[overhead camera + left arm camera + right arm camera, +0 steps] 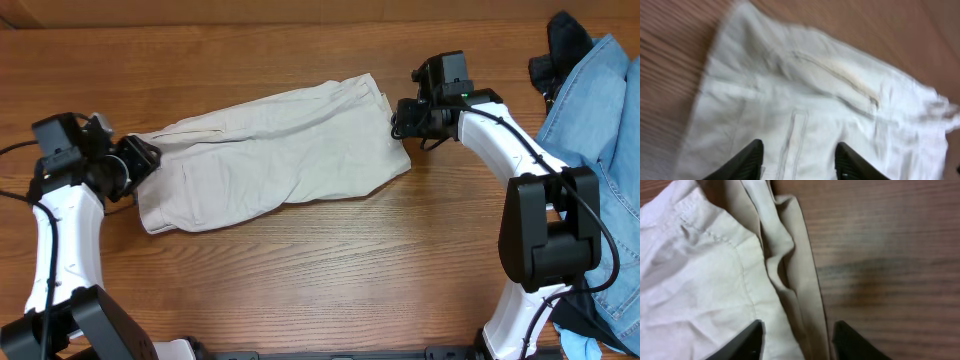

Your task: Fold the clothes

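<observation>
The cream trousers lie at a slant, with their hem end (374,98) farther outward than their waist end. I should take the hem's near corner (404,167) with my right gripper and pull it straight.
The cream trousers (270,150) lie folded lengthwise across the middle of the wooden table, slightly wrinkled. My left gripper (140,160) is at their left end, open, its fingers (799,157) spread over the cloth near a stitched seam and a welt pocket (840,80). My right gripper (398,118) is at their right end, open, its fingers (797,340) straddling the layered hem edge (795,280), one over cloth and one over bare wood. Neither gripper holds the trousers (700,280).
A light blue denim garment (600,150) and a black garment (562,45) lie heaped at the table's right edge, behind my right arm. Bare wooden table (300,280) stretches in front of and behind the trousers.
</observation>
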`<state>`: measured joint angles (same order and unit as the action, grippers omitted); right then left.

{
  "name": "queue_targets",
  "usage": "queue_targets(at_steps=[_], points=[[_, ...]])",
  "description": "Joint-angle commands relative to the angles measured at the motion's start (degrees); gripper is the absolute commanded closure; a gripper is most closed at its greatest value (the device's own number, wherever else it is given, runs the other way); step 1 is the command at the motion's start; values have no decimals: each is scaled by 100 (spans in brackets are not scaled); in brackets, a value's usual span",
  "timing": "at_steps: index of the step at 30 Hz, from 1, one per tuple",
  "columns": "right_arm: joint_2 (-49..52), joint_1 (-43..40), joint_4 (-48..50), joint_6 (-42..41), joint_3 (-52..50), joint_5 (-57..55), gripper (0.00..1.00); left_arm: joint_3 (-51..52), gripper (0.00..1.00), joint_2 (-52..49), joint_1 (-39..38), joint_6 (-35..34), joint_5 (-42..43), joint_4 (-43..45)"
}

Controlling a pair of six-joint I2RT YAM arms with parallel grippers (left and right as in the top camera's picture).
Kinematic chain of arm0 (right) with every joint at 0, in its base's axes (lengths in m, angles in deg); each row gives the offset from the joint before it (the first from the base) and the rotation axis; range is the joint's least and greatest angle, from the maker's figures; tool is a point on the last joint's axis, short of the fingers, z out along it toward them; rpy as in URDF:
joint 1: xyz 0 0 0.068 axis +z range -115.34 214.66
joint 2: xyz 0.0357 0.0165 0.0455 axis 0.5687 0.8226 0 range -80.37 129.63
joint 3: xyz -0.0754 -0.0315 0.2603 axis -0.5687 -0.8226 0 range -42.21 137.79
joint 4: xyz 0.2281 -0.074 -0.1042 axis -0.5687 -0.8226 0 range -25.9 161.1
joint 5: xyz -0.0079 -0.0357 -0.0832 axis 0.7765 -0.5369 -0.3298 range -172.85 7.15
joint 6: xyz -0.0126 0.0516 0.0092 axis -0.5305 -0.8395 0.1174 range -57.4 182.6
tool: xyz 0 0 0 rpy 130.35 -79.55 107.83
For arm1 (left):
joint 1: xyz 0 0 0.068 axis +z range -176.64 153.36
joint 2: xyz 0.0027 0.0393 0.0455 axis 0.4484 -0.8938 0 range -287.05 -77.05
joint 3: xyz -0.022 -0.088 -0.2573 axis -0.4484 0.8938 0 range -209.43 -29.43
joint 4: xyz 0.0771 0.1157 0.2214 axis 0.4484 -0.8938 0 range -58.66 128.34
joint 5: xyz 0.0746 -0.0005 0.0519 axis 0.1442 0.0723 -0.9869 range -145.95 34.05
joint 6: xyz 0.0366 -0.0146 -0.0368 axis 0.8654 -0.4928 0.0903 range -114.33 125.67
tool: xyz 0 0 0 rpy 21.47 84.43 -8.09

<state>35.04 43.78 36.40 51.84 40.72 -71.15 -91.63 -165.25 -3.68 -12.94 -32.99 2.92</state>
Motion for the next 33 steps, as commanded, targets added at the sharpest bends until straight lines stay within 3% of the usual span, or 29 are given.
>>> queue_targets(at_steps=[1,10,22,25,26,28,33], points=[[-11,-9,-48,24,140,-55,35,31,49,-37,-352,492,59,-166],[79,-9,-586,446,133,382,11,168,48,-490,-1207,533,-658,-258],[557,-9,-713,999,-46,1158,13,168,45,-1054,-1287,531,-835,-540],[597,-7,-835,997,-46,1156,41,168,44,-1108,-1287,531,-839,-595],[597,-9,-892,1021,-46,1154,66,168,43,-1113,-1287,533,-841,-612],[595,-9,-1062,1106,-44,1154,96,168,41,-1113,-1287,535,-876,-634],[590,-15,-1939,1102,-44,1099,96,168,38,-1113,-1287,535,-1360,-826]])
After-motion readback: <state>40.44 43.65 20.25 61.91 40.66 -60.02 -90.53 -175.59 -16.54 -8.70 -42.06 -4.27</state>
